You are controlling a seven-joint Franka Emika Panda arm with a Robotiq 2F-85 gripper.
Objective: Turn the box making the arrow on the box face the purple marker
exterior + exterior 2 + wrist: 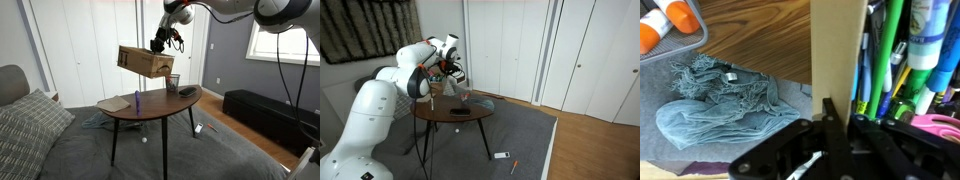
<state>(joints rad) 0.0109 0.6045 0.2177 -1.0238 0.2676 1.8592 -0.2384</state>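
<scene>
I should use my gripper to turn the box back over the table point(153, 104) and lower it by the purple marker, because the box is hanging tilted high by the table's far edge point(762, 67).
The brown cardboard box point(145, 62) hangs tilted in the air above the round wooden table point(155, 108). My gripper point(160, 45) is shut on the box's wall at its upper edge. In the wrist view the beige wall point(835, 50) sits clamped between my fingers point(837, 125), and several coloured pens point(895, 50) lie inside the box. The purple marker point(137, 100) stands upright on the table, below the box's left end. In an exterior view my gripper point(448, 68) is above the table's left side; the box is hard to make out there.
A grey mesh cup point(173, 82) and a small dark flat object point(187, 91) are on the table's far side; the dark object also shows in an exterior view point(460, 113). A grey-blue cloth point(720, 100) lies on the grey bed cover beneath the table. A couch point(30, 120) stands nearby.
</scene>
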